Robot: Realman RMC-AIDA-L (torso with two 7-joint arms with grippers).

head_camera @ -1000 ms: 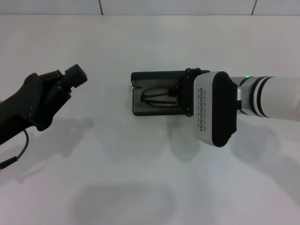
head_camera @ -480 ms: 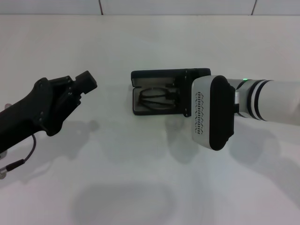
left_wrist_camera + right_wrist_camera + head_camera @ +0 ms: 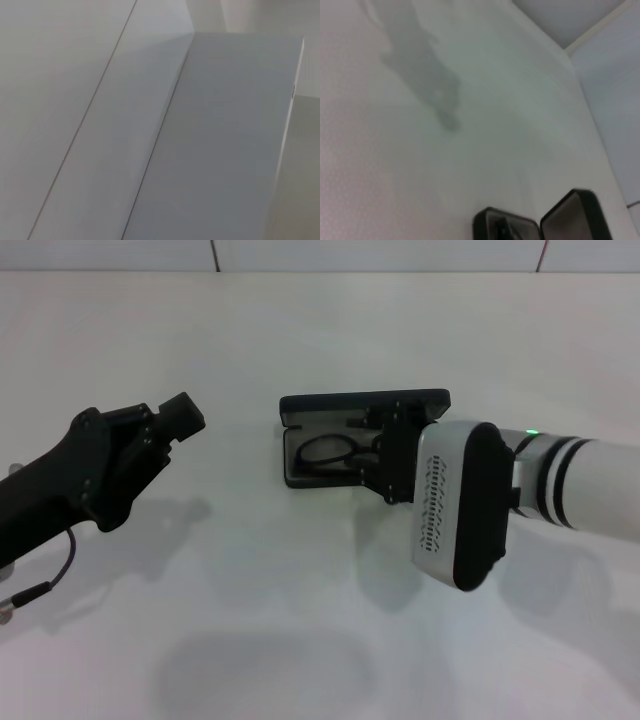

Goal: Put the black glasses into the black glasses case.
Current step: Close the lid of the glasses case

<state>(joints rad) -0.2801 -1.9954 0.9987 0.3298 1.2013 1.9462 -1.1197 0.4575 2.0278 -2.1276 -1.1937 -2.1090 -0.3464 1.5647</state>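
Observation:
My right gripper is in the way of the lid coming down over the open case (image 3: 322,452). It should move back before my left gripper pushes the lid shut from behind.
The black glasses case (image 3: 296,476) lies open at the table's middle, with its lid (image 3: 350,402) standing at the far side. The black glasses (image 3: 325,452) lie inside on the grey lining. My right gripper (image 3: 386,460) is at the case's right end, just above it. Its fingers are spread and hold nothing. The case also shows in the right wrist view (image 3: 570,215), with the glasses (image 3: 502,229) dimly seen inside. My left gripper (image 3: 172,422) hangs in the air left of the case, well apart from it. The left wrist view shows only wall panels.
The white table (image 3: 300,620) runs in front of the case and to both sides. Its far edge meets a tiled wall (image 3: 380,255).
My right gripper has opened and let go of the glasses, shifting slightly to the front, and the glasses stay in the case. My left arm moved right toward the case, then stopped.

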